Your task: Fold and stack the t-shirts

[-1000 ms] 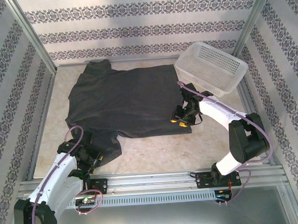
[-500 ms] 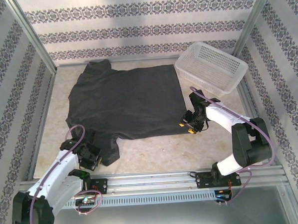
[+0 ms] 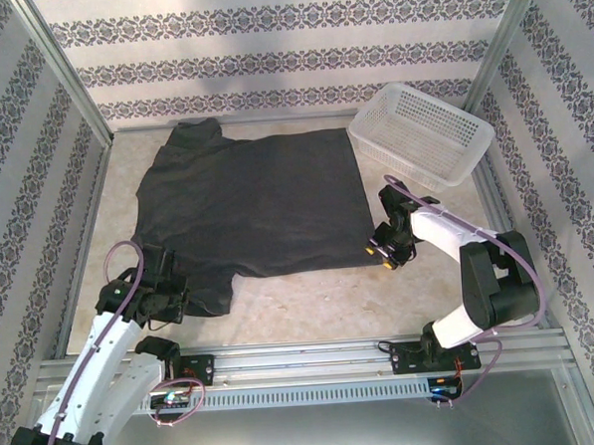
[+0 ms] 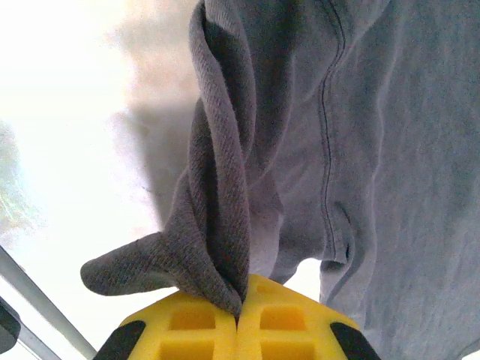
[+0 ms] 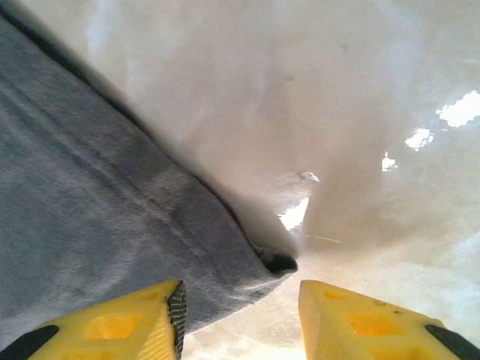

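The t-shirt's near sleeve (image 3: 214,296) is in my left gripper beside the t-shirt's flat body (image 3: 189,206), so I keep folding the sleeve over until it lies on that body.
A dark charcoal t-shirt (image 3: 251,200) lies spread flat across the middle of the table. My left gripper (image 3: 177,301) sits at the shirt's near left sleeve, shut on a bunched fold of the cloth (image 4: 217,225) that rises from between its yellow fingers (image 4: 187,330). My right gripper (image 3: 382,254) hovers at the shirt's near right corner. It is open, and the hem corner (image 5: 262,262) lies between its two yellow fingertips (image 5: 135,322), untouched.
A white lattice basket (image 3: 422,133) stands at the back right, just beyond the right arm. Patterned walls and metal posts close in the table. Bare tabletop (image 3: 311,306) runs along the near edge in front of the shirt.
The left gripper closed on the sleeve cloth and drew back to the left. The right gripper slid off the shirt to its near right corner.
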Controlling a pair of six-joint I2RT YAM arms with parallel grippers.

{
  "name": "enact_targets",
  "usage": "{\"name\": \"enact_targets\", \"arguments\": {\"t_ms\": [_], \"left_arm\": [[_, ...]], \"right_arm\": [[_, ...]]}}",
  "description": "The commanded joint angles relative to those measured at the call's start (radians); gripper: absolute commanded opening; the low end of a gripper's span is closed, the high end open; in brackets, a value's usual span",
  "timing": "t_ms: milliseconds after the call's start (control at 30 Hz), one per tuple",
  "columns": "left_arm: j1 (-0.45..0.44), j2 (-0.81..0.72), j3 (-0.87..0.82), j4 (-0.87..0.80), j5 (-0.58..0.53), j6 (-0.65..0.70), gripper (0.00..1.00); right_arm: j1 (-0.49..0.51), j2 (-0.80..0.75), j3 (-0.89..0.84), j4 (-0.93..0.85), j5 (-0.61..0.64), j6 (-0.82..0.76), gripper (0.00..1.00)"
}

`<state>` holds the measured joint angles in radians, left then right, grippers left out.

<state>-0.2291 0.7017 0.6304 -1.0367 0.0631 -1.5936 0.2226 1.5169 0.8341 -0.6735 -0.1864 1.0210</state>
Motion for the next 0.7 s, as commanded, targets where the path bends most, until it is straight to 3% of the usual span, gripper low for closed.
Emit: {"name": "enact_targets", "arguments": {"t_ms": [0, 133, 267, 533, 667], "left_arm": [[-0.008, 0.009, 0.030, -0.043, -0.057, -0.022, 0.00], [-0.008, 0.027, 0.042, -0.024, -0.096, -0.010, 0.00], [0.002, 0.050, 0.044, 0.068, -0.138, 0.022, 0.00], [0.082, 0.116, 0.054, 0.377, -0.173, 0.177, 0.00], [0.169, 0.199, 0.085, 0.537, -0.075, 0.240, 0.00]], "right_arm": [[0.007, 0.029, -0.016, 0.021, 0.013, 0.036, 0.38], [0.014, 0.071, -0.006, 0.041, 0.018, 0.049, 0.28], [0.005, 0.080, 0.010, 0.065, 0.009, 0.060, 0.00], [0.024, 0.030, 0.126, -0.007, 0.021, 0.053, 0.00], [0.024, 0.047, 0.196, -0.021, 0.012, 0.062, 0.00]]}}
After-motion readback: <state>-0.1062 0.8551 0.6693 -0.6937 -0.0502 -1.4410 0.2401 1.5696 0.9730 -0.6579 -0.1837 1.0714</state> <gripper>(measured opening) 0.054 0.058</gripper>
